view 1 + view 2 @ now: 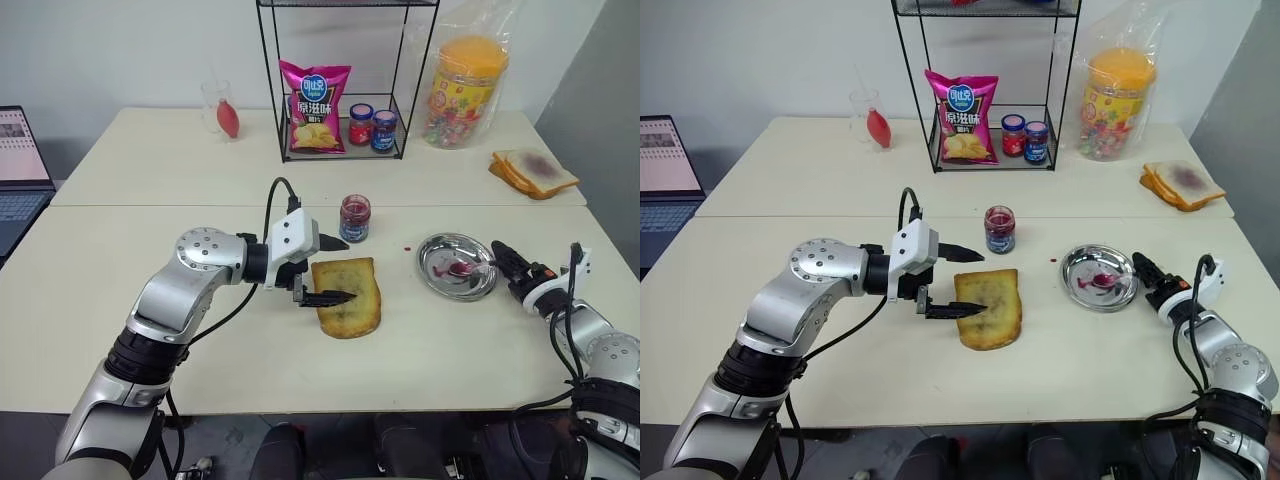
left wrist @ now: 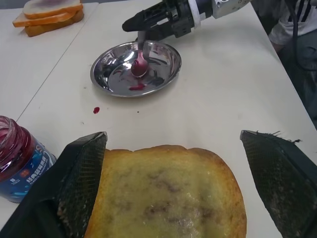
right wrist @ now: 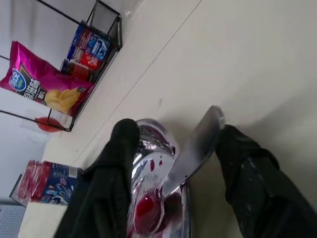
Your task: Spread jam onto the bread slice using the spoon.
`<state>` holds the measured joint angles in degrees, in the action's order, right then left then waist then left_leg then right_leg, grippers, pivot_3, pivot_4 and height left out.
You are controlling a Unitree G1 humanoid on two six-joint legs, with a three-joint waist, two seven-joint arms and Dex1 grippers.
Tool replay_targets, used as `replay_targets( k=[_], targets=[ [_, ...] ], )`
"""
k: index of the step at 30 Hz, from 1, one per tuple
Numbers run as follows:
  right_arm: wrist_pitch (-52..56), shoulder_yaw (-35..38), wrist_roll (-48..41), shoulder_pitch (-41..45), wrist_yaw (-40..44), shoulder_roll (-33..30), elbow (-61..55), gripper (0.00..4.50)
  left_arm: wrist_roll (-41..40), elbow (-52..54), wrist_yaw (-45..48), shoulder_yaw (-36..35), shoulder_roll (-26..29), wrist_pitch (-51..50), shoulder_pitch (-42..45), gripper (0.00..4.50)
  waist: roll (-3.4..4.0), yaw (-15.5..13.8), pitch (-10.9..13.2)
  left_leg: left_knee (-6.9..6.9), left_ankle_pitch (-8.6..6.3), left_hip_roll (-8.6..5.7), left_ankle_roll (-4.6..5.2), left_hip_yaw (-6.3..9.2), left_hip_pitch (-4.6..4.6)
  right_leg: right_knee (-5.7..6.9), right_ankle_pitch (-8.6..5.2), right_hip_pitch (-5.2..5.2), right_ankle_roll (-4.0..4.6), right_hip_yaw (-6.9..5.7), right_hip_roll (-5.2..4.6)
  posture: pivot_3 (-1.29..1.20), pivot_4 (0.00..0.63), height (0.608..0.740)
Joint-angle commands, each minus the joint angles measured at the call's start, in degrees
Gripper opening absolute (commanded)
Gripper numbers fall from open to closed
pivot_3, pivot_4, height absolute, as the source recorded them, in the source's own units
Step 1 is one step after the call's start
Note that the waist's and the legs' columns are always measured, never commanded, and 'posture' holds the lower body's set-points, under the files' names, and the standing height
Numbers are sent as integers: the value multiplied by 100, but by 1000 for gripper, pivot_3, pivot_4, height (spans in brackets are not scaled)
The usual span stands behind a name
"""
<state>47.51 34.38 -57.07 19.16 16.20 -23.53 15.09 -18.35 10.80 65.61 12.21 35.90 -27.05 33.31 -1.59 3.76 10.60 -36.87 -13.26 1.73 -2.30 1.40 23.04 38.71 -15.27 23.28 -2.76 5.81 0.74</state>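
The spoon will leave a small dab and stay coated when the robot spreads the bread slice, because red jam sticks to the spoon's bowl point(image 1: 460, 269).
The bread slice point(image 1: 352, 302), toasted with a greyish smear, lies flat on the table in front of me. My left gripper point(image 1: 347, 268) is open, with one black finger point(image 2: 81, 178) towards the back and one towards the front at the slice's left side. Just behind the slice stands the lidless jam jar point(image 1: 354, 218) with its blue label. To the right, the spoon point(image 3: 193, 148) rests in a round metal dish point(image 1: 430, 262), its bowl red with jam and its handle over the rim. My right gripper point(image 1: 503, 258) is open at the dish's edge, with the handle between its fingers, nearer to one of them.
A wire rack point(image 1: 405, 60) at the back holds a chips bag point(image 1: 315, 108) and two lidded jars point(image 1: 372, 128). A candy jar in a plastic bag point(image 1: 465, 90) and a stack of stained bread slices point(image 1: 533, 172) sit far right. A laptop point(image 1: 20, 170) is far left, and a glass point(image 1: 222, 110) stands behind.
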Motion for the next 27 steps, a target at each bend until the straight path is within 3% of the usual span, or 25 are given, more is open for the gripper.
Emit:
replay_targets(
  k=[1,8,16,20,27],
  targets=[
    [-69,50,-3,0,144,-71,-170,1642,2,206,-16,-7,43,52,14,4500,0,0,0,0,0,0,0,-1,0,0,0,0,0,1,0,0,150,740],
    [-137,47,93,27,216,-134,-91,44,33,222,-20,-4,14,82,-10,4500,-1,-1,0,-2,0,0,0,0,0,0,0,-1,0,0,0,0,150,740],
    [-181,-55,245,17,363,-251,-288,16,27,212,-36,-36,-4,115,-23,4500,0,-3,0,-3,0,-1,0,1,-2,-1,1,-5,-2,-1,-1,0,150,740],
    [76,-42,-16,91,238,-226,-852,16,-17,196,-53,-138,27,120,-71,4500,0,-7,0,-2,0,-1,0,1,-1,-2,1,-3,-2,0,-1,0,150,740],
    [952,-187,-1096,863,-503,-197,-1918,16,-535,65,-463,-1007,26,-237,-439,4500,20,90,13,-1,0,1,0,2,1,6,1,4,-1,2,0,0,150,740]
  ],
)
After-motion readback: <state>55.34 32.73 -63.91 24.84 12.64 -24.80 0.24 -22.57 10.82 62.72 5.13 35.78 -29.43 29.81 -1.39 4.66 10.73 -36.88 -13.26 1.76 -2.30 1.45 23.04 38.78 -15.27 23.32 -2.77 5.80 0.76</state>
